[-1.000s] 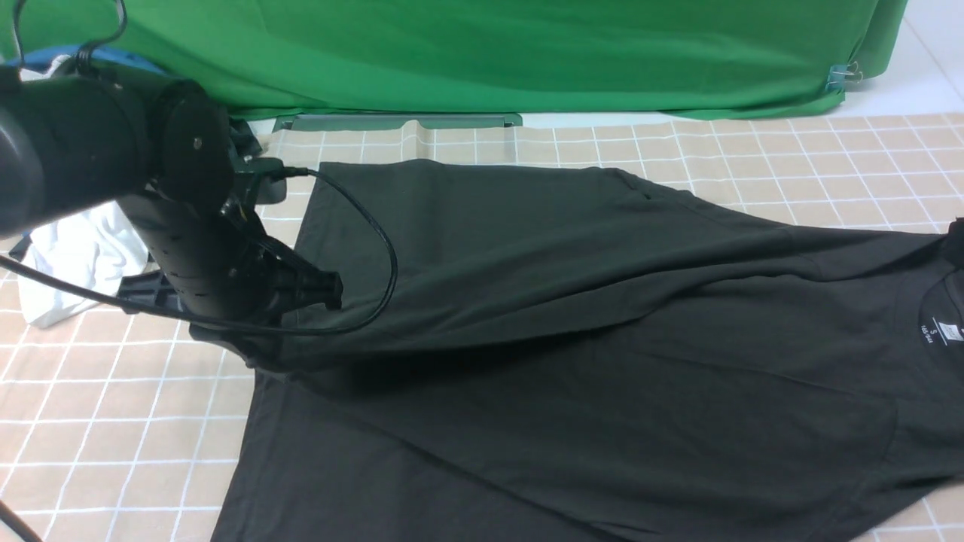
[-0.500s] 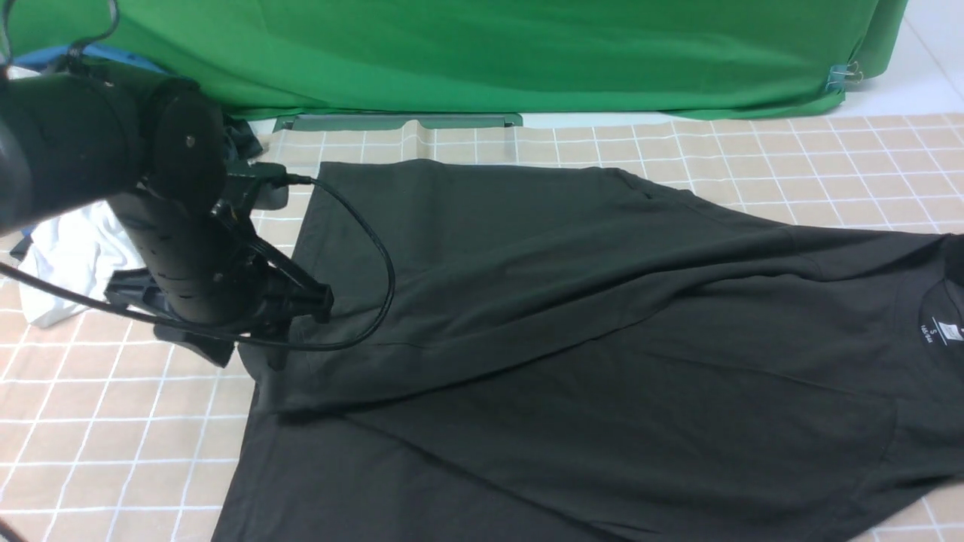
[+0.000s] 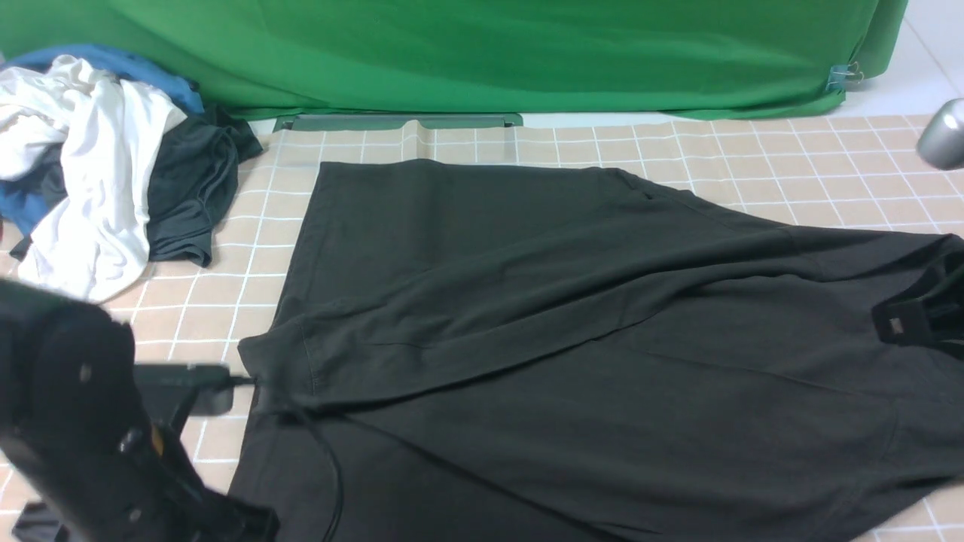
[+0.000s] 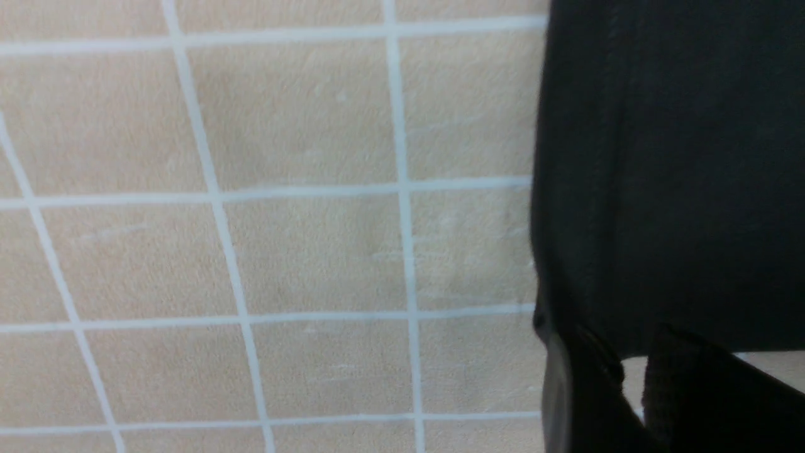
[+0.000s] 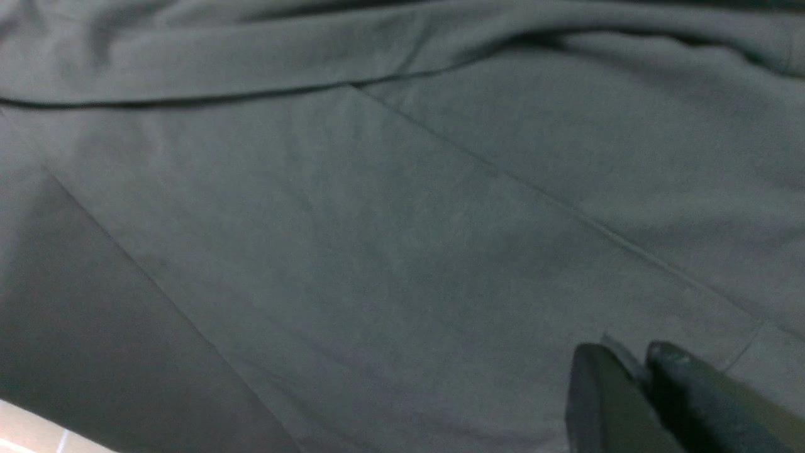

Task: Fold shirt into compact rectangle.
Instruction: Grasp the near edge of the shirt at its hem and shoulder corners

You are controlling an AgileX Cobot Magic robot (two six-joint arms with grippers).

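Note:
My gripper will fold the shirt's near half over, and the folded flap's corner will still stick out, because that corner reaches past the shirt's hem.
The black shirt lies spread across the table, its far half folded over toward me; the folded edge runs slantwise from near left to far right. My left arm sits low at the near left corner, just off the shirt's hem. In the left wrist view my left gripper stands slightly open with bare tablecloth showing in the gap, beside the hem. My right gripper hovers over the shirt's collar end at the far right and hides the neck. In the right wrist view its fingers are pressed together above flat fabric.
A heap of white, blue and dark clothes lies at the back left. A green backdrop closes off the rear. The checked tablecloth shows around the shirt. A grey metal part of my right gripper shows at the right edge.
My left gripper let go of the lifted hem and the arm drew back to the near left; the fold now lies flat. My right gripper moved in over the collar.

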